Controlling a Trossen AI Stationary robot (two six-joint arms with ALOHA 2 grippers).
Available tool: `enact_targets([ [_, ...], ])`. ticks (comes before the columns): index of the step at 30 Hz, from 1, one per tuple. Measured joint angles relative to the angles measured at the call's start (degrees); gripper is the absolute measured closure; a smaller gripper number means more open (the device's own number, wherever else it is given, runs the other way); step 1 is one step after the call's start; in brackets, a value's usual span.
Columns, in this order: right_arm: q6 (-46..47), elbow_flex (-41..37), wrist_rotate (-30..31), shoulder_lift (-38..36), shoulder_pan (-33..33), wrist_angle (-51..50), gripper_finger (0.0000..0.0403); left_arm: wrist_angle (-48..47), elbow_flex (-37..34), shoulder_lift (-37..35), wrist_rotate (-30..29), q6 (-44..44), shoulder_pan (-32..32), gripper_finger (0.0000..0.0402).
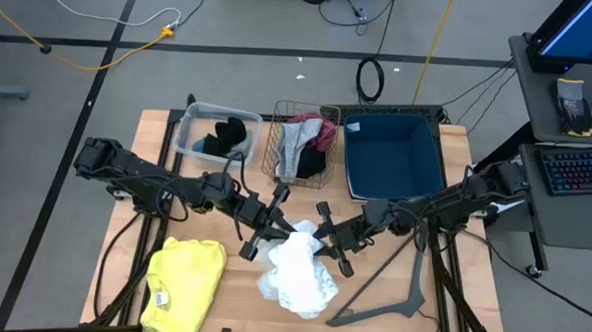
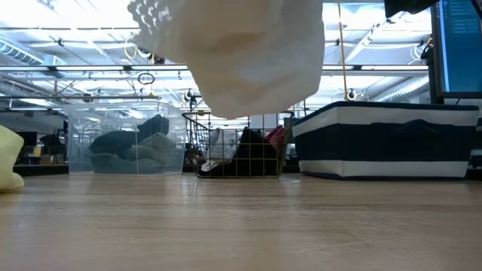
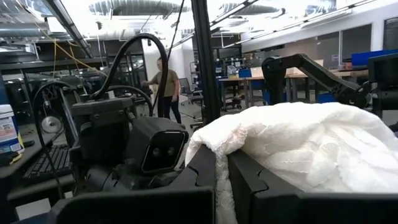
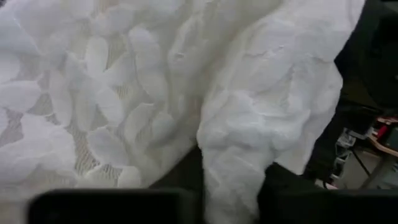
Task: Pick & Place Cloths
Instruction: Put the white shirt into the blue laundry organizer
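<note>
The white cloth point(image 1: 299, 272) is held by both grippers and the blue bin point(image 1: 395, 155) is closer to my right gripper, so my left gripper should open before my right gripper carries the cloth there.
A white lacy cloth point(image 1: 297, 273) hangs over the middle of the table; the low view shows it point(image 2: 241, 53) clear of the tabletop. My left gripper point(image 1: 276, 229) and my right gripper point(image 1: 320, 237) are both shut on its far part, close together, left and right of it. A yellow cloth point(image 1: 185, 286) lies flat at the near left and also shows in the low view point(image 2: 7, 159). A black cloth lies in a clear bin point(image 1: 217, 135). Grey, maroon and black pieces lie in a wire basket point(image 1: 302, 146). My left gripper pinches a bunched fold of the white cloth's far left part point(image 3: 221, 168) between its two fingers, coming from the table's left. The cloth bulges past the fingers and hangs clear of the table. My right gripper pinches a bunched fold of the white cloth's far right part point(image 4: 227, 168) between its two fingers, coming from the table's right. Several layers sit between the fingers. The rest spreads out beyond them, clear of the table.
A grey plastic hanger point(image 1: 415, 299) lies at the near right. A blue bin point(image 1: 394, 155) stands at the far right, next to the wire basket and the clear bin. A person point(image 3: 166, 84) stands in the room beyond the table.
</note>
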Motion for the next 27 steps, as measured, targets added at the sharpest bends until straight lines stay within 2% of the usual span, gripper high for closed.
enact_targets([
  [2,-0.09,0.00,-1.49,0.00,0.00,0.20,0.0379,-0.09,0.00,0.00,0.00,-0.03,0.00,0.0398],
  [12,1.50,0.00,-2.51,0.00,0.22,0.56,0.0378,-0.93,0.00,0.00,-0.53,-0.92,0.03,0.0374],
  [18,1.51,0.00,-2.26,-0.33,0.51,0.84,0.0378,-4.49,0.00,0.00,-3.71,-0.42,1.46,0.0371],
  [24,1.12,0.00,3.51,-0.35,1.42,0.51,0.0378,-5.72,0.00,0.00,-3.71,0.33,3.39,0.0368],
  [27,0.82,0.00,3.77,-0.35,1.40,0.25,0.0378,-6.42,0.00,0.00,-3.66,0.13,3.72,0.0352],
])
